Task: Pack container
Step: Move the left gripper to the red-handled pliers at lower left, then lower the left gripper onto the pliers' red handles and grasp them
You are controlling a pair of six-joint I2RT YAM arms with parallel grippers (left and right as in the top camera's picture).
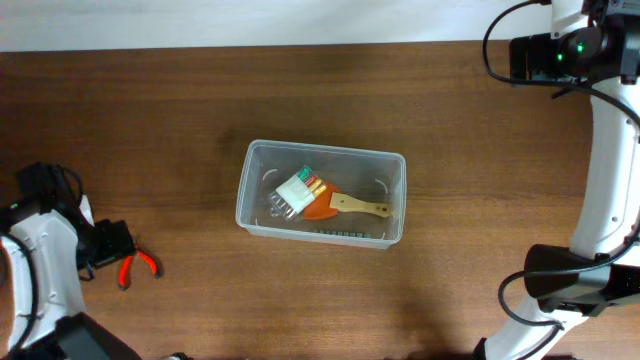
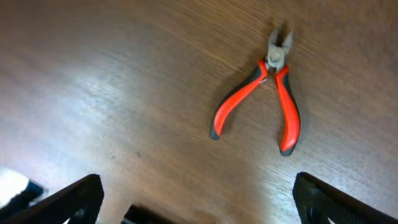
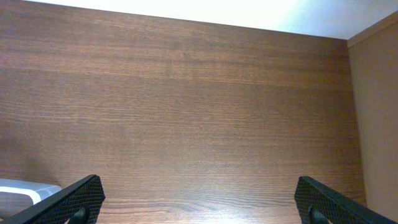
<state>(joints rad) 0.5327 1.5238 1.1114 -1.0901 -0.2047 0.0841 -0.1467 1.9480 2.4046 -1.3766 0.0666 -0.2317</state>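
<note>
I should keep lowering my left gripper until one red handle (image 1: 125, 272) is between its open fingers, then close it, because the pliers' spread handles (image 1: 149, 262) point toward those fingers.
The clear plastic container (image 1: 330, 151) stands at the table's middle. Inside lie a white pack with green and red parts (image 1: 295, 188) and an orange brush with a wooden handle (image 1: 345, 207). Red-handled pliers (image 1: 138, 265) lie on the table at the far left, outside the container. They also show in the left wrist view (image 2: 261, 102). My left gripper (image 1: 108, 244) is just left of the pliers, open and empty (image 2: 199, 208), and not touching them. My right gripper (image 1: 522, 55) is at the far back right, open and empty (image 3: 199, 202) over bare wood.
A corner of the container's rim (image 3: 25, 190) shows at the lower left of the right wrist view. The table's back edge meets a white wall (image 3: 186, 9). A white object (image 2: 15, 186) sits at the lower left of the left wrist view.
</note>
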